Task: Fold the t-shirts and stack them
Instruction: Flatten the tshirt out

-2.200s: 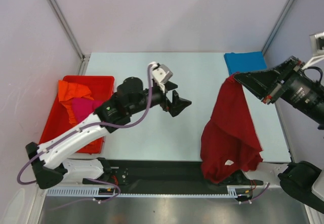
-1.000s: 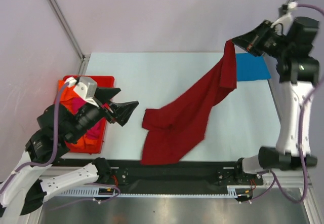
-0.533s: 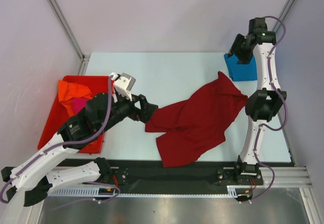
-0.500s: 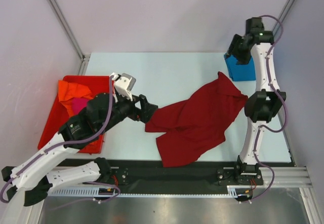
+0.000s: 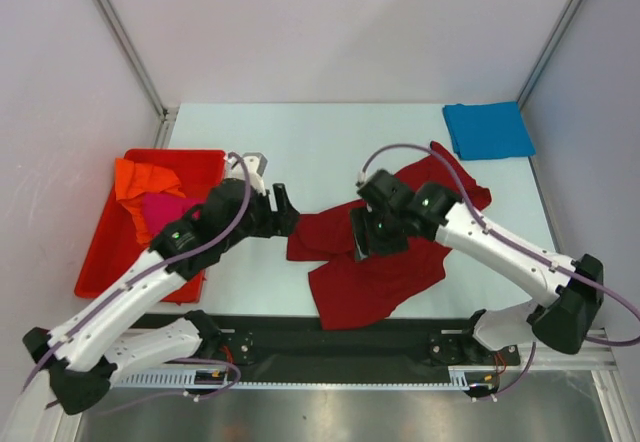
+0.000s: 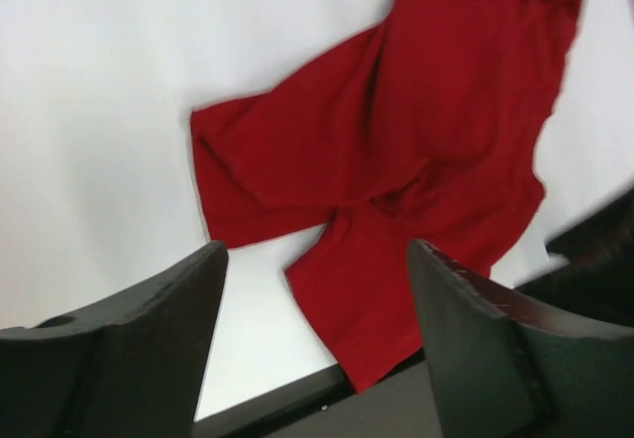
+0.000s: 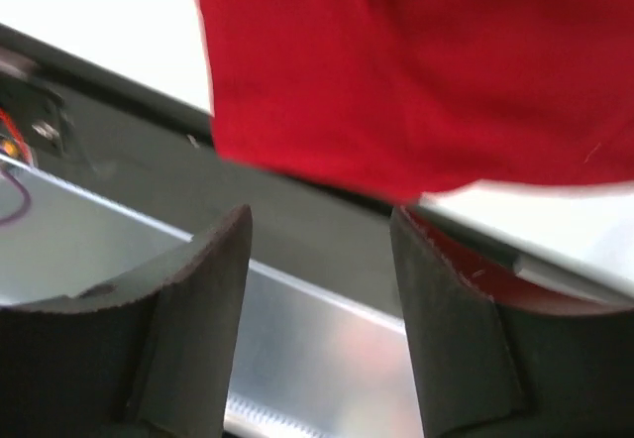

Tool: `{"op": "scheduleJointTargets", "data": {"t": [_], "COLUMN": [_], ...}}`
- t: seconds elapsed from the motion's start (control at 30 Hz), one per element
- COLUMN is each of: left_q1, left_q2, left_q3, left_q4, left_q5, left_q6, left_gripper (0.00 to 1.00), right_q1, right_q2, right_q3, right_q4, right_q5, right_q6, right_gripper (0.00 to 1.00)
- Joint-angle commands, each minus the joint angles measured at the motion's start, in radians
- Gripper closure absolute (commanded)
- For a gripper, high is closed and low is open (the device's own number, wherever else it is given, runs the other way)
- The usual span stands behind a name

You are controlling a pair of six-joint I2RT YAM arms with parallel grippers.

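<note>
The dark red t-shirt is crumpled and has its lower corner [image 5: 345,316] over the black front strip, so my right gripper should press on the t-shirt's near part [image 5: 424,284] with open fingers and push it outward onto the white table.
A dark red t-shirt [image 5: 400,262] lies crumpled in the middle of the table, its lower corner hanging over the black front strip. My left gripper [image 5: 284,212] is at the shirt's left edge, open, with nothing between its fingers; in the left wrist view the dark red t-shirt [image 6: 396,151] spreads out beyond the left gripper [image 6: 317,329]. My right gripper [image 5: 362,234] hovers over the shirt's middle, open and empty. The right gripper [image 7: 317,299] in its wrist view has the red cloth [image 7: 416,81] ahead of it. A folded bright blue t-shirt [image 5: 487,129] lies at the back right.
A red plastic bin [image 5: 100,262] stands at the left edge with an orange t-shirt [image 5: 143,179] and a magenta-pink one [image 5: 165,209] bunched inside. A black strip [image 5: 270,337] and metal rail run along the table's near edge. White walls enclose the table.
The right arm let the dark red shirt drop, then came left and toward the front to above the shirt's middle. The left gripper came down to the shirt's left edge.
</note>
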Motion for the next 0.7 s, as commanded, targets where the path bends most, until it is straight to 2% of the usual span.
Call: {"op": "scheduleJointTargets", "data": {"t": [0.0,0.03,0.1,0.17,0.3,0.33,0.43,0.57,0.67], "left_q1": [0.119,0.135,0.164,0.172,0.18,0.181,0.197,0.224,0.227], "left_q2": [0.071,0.092,0.161,0.215,0.361,0.403,0.465,0.54,0.55], "left_q3": [-0.1,-0.118,-0.145,-0.14,-0.125,-0.123,-0.114,-0.093,-0.071], "left_q4": [0.094,0.119,0.188,0.222,0.256,0.256,0.261,0.253,0.175], "left_q5": [0.187,0.218,0.291,0.336,0.347,0.338,0.281,0.275,0.241], "left_q6": [-0.098,-0.103,-0.106,-0.106,-0.144,-0.152,-0.181,-0.193,-0.193], "left_gripper": [0.19,0.19,0.16,0.14,0.11,0.1,0.11,0.12,0.21], "right_q1": [0.032,0.029,0.005,-0.032,-0.224,-0.306,-0.418,-0.456,-0.459], "right_q2": [-0.096,-0.124,-0.207,-0.259,-0.359,-0.385,-0.387,-0.32,-0.26], "right_q3": [-0.176,-0.228,-0.341,-0.385,-0.468,-0.504,-0.558,-0.555,-0.52], "right_q4": [0.083,0.083,0.099,0.085,0.033,0.033,0.053,0.109,0.131], "right_q5": [0.002,0.005,0.005,0.012,0.0,-0.015,-0.049,-0.048,-0.038], "right_q6": [0.204,0.279,0.318,0.353,0.324,0.31,0.258,0.229,0.214], "right_gripper": [0.36,0.36,0.33,0.3,0.27,0.27,0.27,0.28,0.3]}}
